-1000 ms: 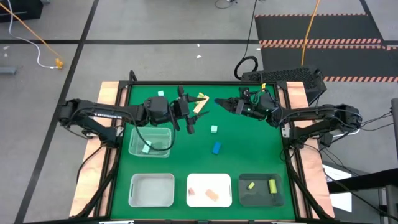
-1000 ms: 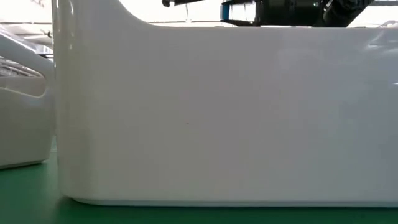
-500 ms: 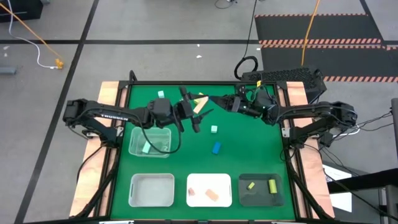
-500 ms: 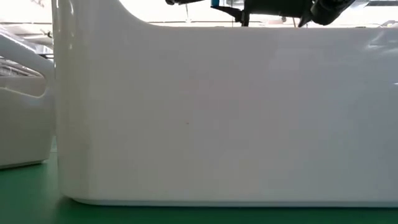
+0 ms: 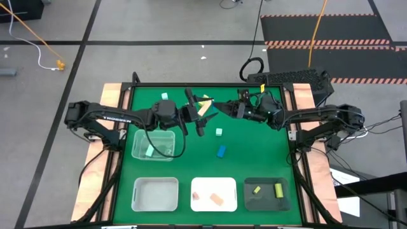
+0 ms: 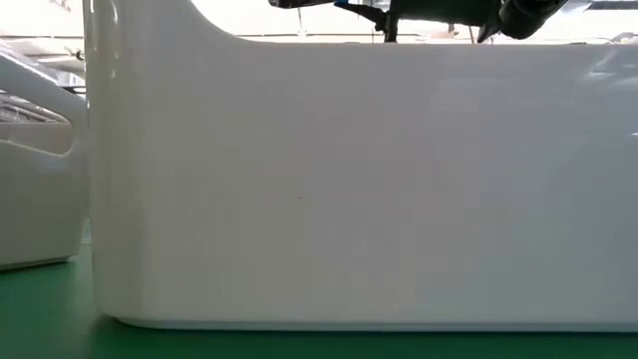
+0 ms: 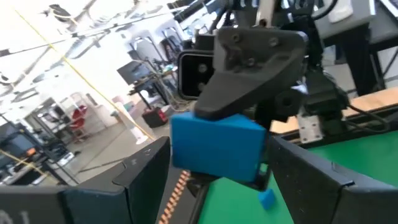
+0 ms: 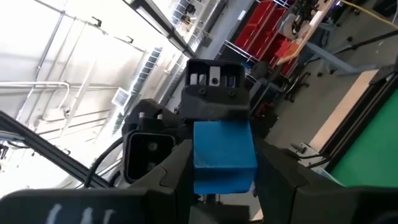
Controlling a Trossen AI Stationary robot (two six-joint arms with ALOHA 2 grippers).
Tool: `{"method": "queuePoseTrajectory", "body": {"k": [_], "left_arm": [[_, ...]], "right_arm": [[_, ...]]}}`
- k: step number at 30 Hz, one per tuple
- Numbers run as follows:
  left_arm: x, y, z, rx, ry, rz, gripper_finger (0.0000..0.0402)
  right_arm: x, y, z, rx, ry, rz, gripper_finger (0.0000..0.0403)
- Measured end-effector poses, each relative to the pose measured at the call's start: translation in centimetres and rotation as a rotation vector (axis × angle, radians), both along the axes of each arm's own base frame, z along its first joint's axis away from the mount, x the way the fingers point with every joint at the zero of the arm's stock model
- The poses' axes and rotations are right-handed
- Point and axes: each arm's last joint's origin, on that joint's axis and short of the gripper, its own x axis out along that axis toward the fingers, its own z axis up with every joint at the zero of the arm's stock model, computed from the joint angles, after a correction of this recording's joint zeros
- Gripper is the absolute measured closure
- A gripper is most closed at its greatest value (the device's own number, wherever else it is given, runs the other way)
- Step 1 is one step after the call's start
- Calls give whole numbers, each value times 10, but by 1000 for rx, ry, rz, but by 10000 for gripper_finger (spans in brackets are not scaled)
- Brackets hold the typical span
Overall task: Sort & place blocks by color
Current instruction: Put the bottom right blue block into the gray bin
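Note:
The blue block in my right gripper (image 8: 224, 157) is hanging a long way from the empty tray (image 5: 155, 194), so my left gripper should take over the block and put it there.
A blue block (image 8: 224, 155) hangs above the middle of the green table, with my right gripper (image 8: 224, 171) shut on it. My left gripper (image 7: 217, 174) faces it from the table's left, open, one finger on each side of the same blue block (image 7: 214, 149). In the high view the two grippers (image 5: 202, 117) (image 5: 221, 109) meet tip to tip. Loose on the table lie two mint blocks (image 5: 164, 97) (image 5: 219, 132), another blue block (image 5: 221, 151), a tan block and a yellow-green block (image 5: 205, 105). My right gripper pinches two opposite faces of the blue block (image 8: 198, 163) between its two fingers (image 8: 171, 171). It comes from the table's right, about level. The block is lifted clear of the table. My left gripper's fingers (image 7: 146, 168) stand close beside the block; whether they touch it I cannot tell.
Near the left edge stands a clear tray (image 5: 166, 135) holding a mint block (image 5: 150, 151). Along the near edge stand a gray tray (image 5: 154, 183), a white tray (image 5: 213, 182) with tan blocks and a dark tray (image 5: 267, 182) with yellow-green blocks. The white tray's wall (image 6: 349, 189) fills the low view.
My right gripper has carried the blue block toward the table's left and a little up, to my left gripper's fingertips. My left gripper has rolled a little about its pointing line and moved a little toward the table's right, to the block.

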Motion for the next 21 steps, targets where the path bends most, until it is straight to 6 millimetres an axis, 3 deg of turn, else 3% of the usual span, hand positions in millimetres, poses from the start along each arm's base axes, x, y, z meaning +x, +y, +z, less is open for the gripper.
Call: {"method": "queuePoseTrajectory", "body": {"k": [14,21], "left_arm": [[0,-2,1,-13,-20,-65,136],[0,-2,2,-4,-16,-64,224]], "right_arm": [[0,1,-1,3,15,25,288],[1,2,-2,2,17,51,288]]}}
